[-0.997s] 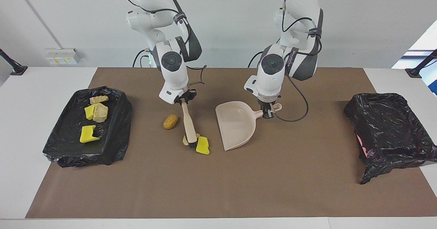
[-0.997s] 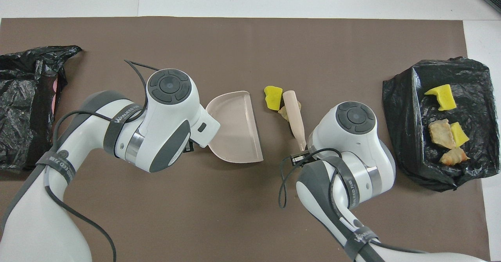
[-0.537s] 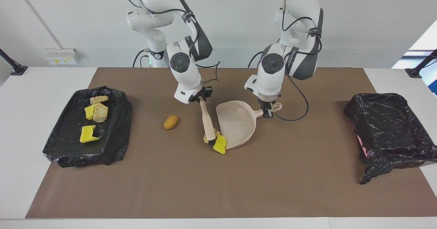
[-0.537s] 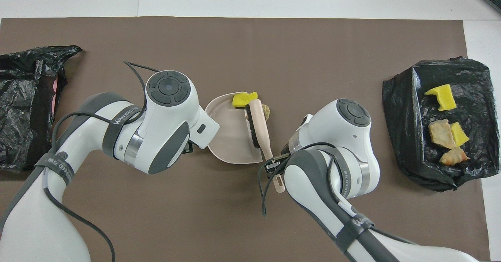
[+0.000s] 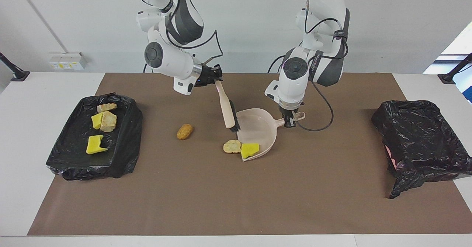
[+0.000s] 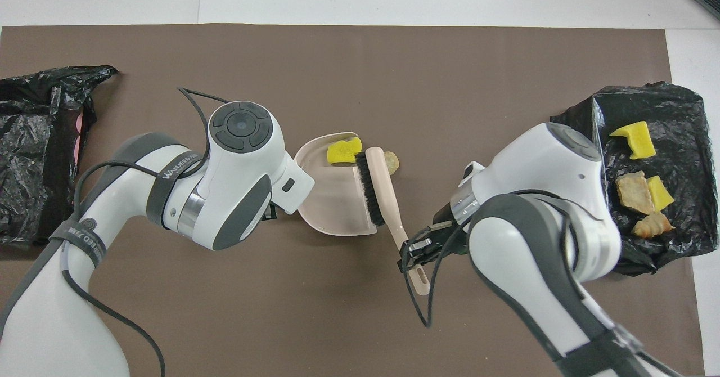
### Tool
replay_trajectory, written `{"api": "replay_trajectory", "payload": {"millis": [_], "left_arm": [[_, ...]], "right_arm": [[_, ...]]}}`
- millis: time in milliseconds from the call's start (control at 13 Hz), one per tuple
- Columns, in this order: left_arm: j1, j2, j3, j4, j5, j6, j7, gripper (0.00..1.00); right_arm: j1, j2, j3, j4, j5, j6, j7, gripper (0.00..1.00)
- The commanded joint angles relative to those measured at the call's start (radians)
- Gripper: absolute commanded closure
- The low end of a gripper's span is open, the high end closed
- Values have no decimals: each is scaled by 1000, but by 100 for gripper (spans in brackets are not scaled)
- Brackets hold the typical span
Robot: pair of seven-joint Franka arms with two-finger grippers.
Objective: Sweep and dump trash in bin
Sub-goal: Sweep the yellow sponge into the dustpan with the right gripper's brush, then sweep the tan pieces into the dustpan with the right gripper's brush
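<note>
My right gripper needs to move the brush past the lump before it sweeps the lump in, because the golden-brown lump is out behind the brush at the dustpan's edge (image 5: 234, 122).
The beige dustpan (image 5: 258, 127) (image 6: 332, 202) lies flat mid-table, and my left gripper (image 5: 290, 123) is shut on its handle. A yellow sponge scrap (image 5: 250, 150) (image 6: 343, 151) lies inside the pan's mouth. A tan lump (image 5: 232, 146) (image 6: 392, 163) sits on the mat just outside the mouth. My right gripper (image 5: 215, 78) (image 6: 413, 250) is shut on the beige brush (image 5: 228, 108) (image 6: 382, 194), held raised and tilted over the pan's edge. A golden-brown lump (image 5: 184, 131) lies on the mat toward the right arm's end; the overhead view hides it.
A shallow black-lined bin (image 5: 121, 162) (image 6: 596, 140) at the right arm's end holds several yellow and tan scraps. A taller black-bagged bin (image 5: 416, 136) (image 6: 34, 140) stands at the left arm's end. A brown mat (image 5: 236, 202) covers the table.
The brush swept the yellow scrap into the dustpan and pushed the tan lump to its mouth. The right gripper then lifted the brush off the mat. The dustpan stayed put.
</note>
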Motion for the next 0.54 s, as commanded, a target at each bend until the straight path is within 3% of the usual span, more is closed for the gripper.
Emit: {"api": "replay_trajectory", "payload": {"millis": [0, 307, 460], "left_arm": [[1, -36, 0, -50, 20, 31, 50, 100], [1, -36, 2, -50, 20, 26, 96, 100], [-1, -36, 2, -51, 22, 28, 105, 100]], "right_arm": [[-8, 0, 8, -15, -291, 50, 5, 100], [-135, -22, 3, -122, -527, 122, 48, 100], [-166, -20, 1, -201, -567, 198, 52, 100]]}}
